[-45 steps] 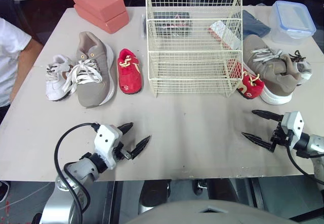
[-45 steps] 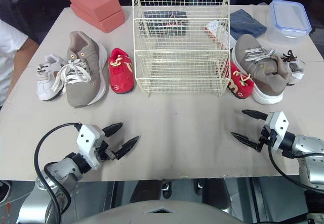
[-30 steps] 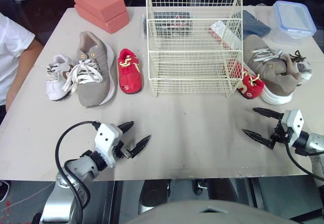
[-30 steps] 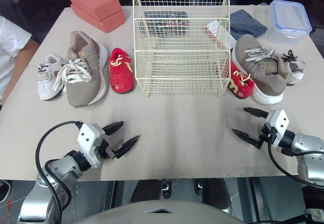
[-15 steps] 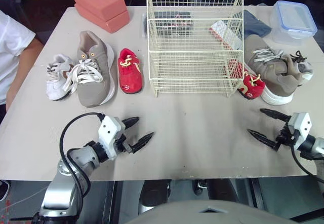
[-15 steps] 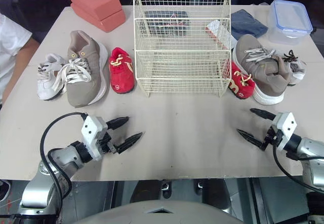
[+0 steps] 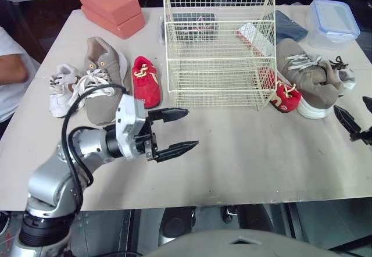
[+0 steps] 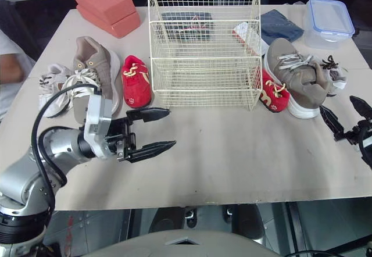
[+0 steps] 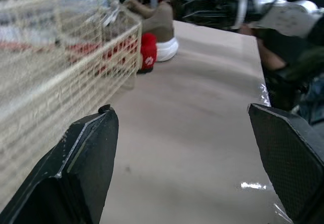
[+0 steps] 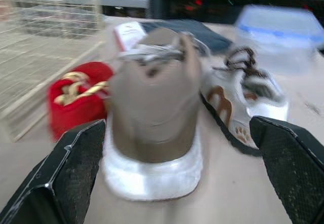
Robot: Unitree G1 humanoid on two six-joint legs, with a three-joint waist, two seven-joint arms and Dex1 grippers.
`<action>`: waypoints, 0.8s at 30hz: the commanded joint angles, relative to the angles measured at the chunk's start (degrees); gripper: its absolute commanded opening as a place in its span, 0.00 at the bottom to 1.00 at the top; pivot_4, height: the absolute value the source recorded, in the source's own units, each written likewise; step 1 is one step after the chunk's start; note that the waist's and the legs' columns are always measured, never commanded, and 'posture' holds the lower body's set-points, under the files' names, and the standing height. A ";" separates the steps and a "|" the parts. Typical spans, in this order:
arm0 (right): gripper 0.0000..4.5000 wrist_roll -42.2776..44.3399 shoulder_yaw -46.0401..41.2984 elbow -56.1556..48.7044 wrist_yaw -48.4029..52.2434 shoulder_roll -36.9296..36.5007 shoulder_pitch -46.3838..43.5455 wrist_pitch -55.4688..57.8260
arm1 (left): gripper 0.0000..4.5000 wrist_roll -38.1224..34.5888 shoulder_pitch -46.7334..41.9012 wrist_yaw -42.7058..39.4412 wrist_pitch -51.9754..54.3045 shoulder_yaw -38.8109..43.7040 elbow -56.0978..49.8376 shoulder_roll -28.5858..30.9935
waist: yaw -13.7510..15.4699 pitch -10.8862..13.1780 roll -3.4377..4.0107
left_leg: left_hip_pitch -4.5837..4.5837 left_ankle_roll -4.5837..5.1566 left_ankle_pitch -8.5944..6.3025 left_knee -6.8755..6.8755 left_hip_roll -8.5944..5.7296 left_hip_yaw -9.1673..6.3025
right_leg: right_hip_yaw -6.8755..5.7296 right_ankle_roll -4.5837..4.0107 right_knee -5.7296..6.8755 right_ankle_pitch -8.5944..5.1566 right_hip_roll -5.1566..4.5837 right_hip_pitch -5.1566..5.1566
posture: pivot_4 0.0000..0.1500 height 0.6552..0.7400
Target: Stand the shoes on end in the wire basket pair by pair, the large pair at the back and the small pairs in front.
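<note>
My right gripper will make the taupe sneaker's heel collar (image 7: 332,89) pinch inward when it lifts the sneaker by its heel, because the heel collar stands around an opening (image 7: 321,77).
The empty cream wire basket (image 7: 218,42) stands at the table's back middle. To its left lie a small white shoe (image 7: 61,88), a large taupe sneaker (image 7: 102,77) and a small red shoe (image 7: 145,81). Right of it lie another small red shoe (image 7: 285,97), a large taupe sneaker (image 7: 311,82) and a small white shoe (image 7: 344,77). My left gripper (image 7: 192,128) hangs open just in front of the basket's left corner, holding nothing. My right gripper (image 8: 337,103) is open near the table's right edge, facing the taupe sneaker's heel (image 10: 154,92), apart from it.
Two red blocks (image 7: 110,7) are stacked at the back left. A lidded plastic box (image 7: 336,18), a blue cloth (image 7: 289,27) and a white packet (image 7: 253,36) sit at the back right. A dark item (image 7: 195,21) lies behind the basket. A person's arm (image 7: 11,71) rests at the left edge.
My left gripper rose and moved forward and right, up to the basket's front. My right gripper moved right and farther back, toward the right-hand shoes. Both stayed open.
</note>
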 commanded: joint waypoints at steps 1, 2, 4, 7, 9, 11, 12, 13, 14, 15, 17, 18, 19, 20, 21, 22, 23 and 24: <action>1.00 0.88 2.06 -2.59 -2.08 0.48 -3.19 4.05 | 0.98 -4.93 -5.53 2.25 2.48 2.07 -2.73 1.01 | 0.08 0.01 0.02 | -0.01 0.00 0.00 0.00 -0.01 0.00 | 0.01 0.00 0.00 0.00 0.01 0.00 | 1.00 0.36; 1.00 0.61 2.57 -2.07 -2.27 0.61 -4.17 4.48 | 0.98 -6.38 -7.31 3.44 3.43 2.17 -2.93 0.92 | 0.13 0.03 0.01 | -0.01 0.00 0.00 0.00 -0.01 -0.01 | 0.00 0.00 -0.01 0.00 0.02 0.00 | 1.00 0.36; 1.00 0.20 3.11 -0.80 -3.05 0.84 -6.19 5.17 | 0.98 -8.16 -9.76 4.66 4.81 1.93 -3.64 1.21 | 0.16 0.07 -0.06 | -0.05 0.00 0.01 0.00 -0.02 -0.01 | 0.00 0.01 -0.03 0.00 0.02 0.00 | 1.00 0.36; 1.00 -0.54 3.69 0.78 -2.90 0.57 -7.91 5.65 | 0.98 -8.67 -12.56 6.20 5.27 1.15 -3.96 0.72 | 0.07 0.12 -0.12 | -0.02 -0.01 0.01 0.00 -0.04 0.08 | 0.10 0.03 -0.05 0.01 0.02 0.01 | 1.00 0.36; 1.00 -0.91 3.98 1.54 -2.35 0.28 -8.64 6.03 | 0.98 -8.92 -13.98 7.06 5.66 0.50 -4.09 0.45 | 0.06 0.13 -0.13 | -0.01 -0.02 0.02 0.00 -0.05 0.10 | 0.12 0.03 -0.05 0.02 0.03 0.00 | 1.00 0.36; 1.00 -1.57 4.34 2.15 -1.93 0.06 -9.20 6.00 | 0.98 -8.88 -15.08 8.05 6.17 -0.22 -4.29 0.25 | 0.05 0.13 -0.13 | 0.01 -0.03 0.03 0.00 -0.04 0.11 | 0.14 0.03 -0.04 0.02 0.05 0.00 | 1.00 0.36; 0.95 -1.80 4.54 2.20 -1.71 0.08 -9.41 5.99 | 1.00 -9.09 -15.53 8.41 6.45 -0.48 -4.41 0.16 | 0.04 0.13 -0.13 | 0.01 -0.03 0.03 0.00 -0.04 0.12 | 0.14 0.03 -0.04 0.02 0.05 0.00 | 1.00 0.36; 0.89 -1.93 4.77 2.08 -1.77 0.29 -9.70 6.08 | 1.00 -9.25 -15.94 8.70 6.68 -0.78 -4.53 0.03 | 0.03 0.13 -0.13 | 0.02 -0.04 0.03 0.00 -0.04 0.13 | 0.16 0.04 -0.03 0.02 0.06 0.00 | 1.00 0.36; 0.81 -2.10 4.91 1.99 -1.77 0.47 -9.90 6.12 | 1.00 -9.31 -16.20 8.86 6.84 -1.01 -4.61 -0.06 | 0.01 0.13 -0.13 | 0.03 -0.04 0.03 0.00 -0.04 0.13 | 0.17 0.04 -0.02 0.02 0.06 0.00 | 1.00 0.36; 0.70 -2.39 5.10 1.91 -1.67 0.55 -9.98 6.07 | 1.00 -9.25 -16.36 8.91 6.94 -1.21 -4.65 -0.12 | -0.02 0.13 -0.13 | 0.04 -0.04 0.03 0.00 -0.04 0.14 | 0.18 0.04 -0.02 0.02 0.07 0.00 | 1.00 0.36; 0.51 -3.11 5.46 1.67 -1.46 0.63 -9.68 5.81 | 1.00 -9.03 -16.35 8.93 7.06 -1.48 -4.65 -0.10 | -0.08 0.13 -0.13 | 0.06 -0.05 0.04 0.00 -0.02 0.16 | 0.23 0.03 -0.01 0.02 0.12 0.00 | 1.00 0.36; 0.40 -3.29 5.52 1.52 -1.48 0.70 -9.54 5.79 | 1.00 -8.99 -16.29 8.90 7.10 -1.52 -4.65 -0.03 | -0.10 0.13 -0.13 | 0.07 -0.06 0.04 0.00 -0.02 0.17 | 0.24 0.03 -0.01 0.02 0.13 0.00 | 1.00 0.36; 0.32 -3.53 5.46 1.42 -1.51 0.80 -9.31 5.57 | 1.00 -8.70 -16.29 8.79 7.07 -1.80 -4.61 0.07 | -0.12 0.14 -0.14 | 0.09 -0.08 0.05 0.00 -0.01 0.18 | 0.27 0.03 -0.01 0.02 0.15 0.00 | 1.00 0.36; 0.21 -3.72 5.38 1.35 -1.57 0.88 -9.14 5.40 | 1.00 -8.49 -16.30 8.70 7.00 -1.98 -4.56 0.12 | -0.10 0.14 -0.14 | 0.09 -0.08 0.05 0.00 -0.01 0.19 | 0.29 0.03 -0.01 0.02 0.15 0.00 | 1.00 0.36; 0.14 -3.94 5.24 1.26 -1.68 0.98 -8.94 5.11 | 1.00 -8.44 -16.36 8.60 6.94 -2.08 -4.46 0.12 | -0.05 0.14 -0.14 | 0.09 -0.08 0.05 0.00 -0.02 0.19 | 0.30 0.03 -0.01 0.02 0.15 0.00 | 1.00 0.36; 0.09 -4.20 5.04 1.16 -1.83 1.09 -8.77 4.71 | 1.00 -8.41 -16.43 8.48 6.90 -2.14 -4.34 0.13 | 0.00 0.14 -0.15 | 0.08 -0.07 0.05 0.00 -0.02 0.19 | 0.29 0.03 -0.01 0.02 0.15 0.00 | 1.00 0.36; 0.02 -4.48 4.88 1.01 -2.02 1.23 -8.67 4.25 | 1.00 -8.41 -16.44 8.30 6.85 -2.08 -4.21 0.16 | 0.02 0.14 -0.15 | 0.08 -0.07 0.05 0.00 -0.02 0.18 | 0.29 0.03 -0.01 0.02 0.15 0.00 | 1.00 0.36; 0.01 -4.95 4.60 0.94 -2.30 1.33 -8.63 3.40 | 1.00 -8.32 -16.53 8.11 6.81 -2.12 -4.03 0.16 | 0.02 0.14 -0.15 | 0.07 -0.08 0.05 0.00 -0.02 0.18 | 0.29 0.04 -0.02 0.02 0.15 0.00 | 1.00 0.36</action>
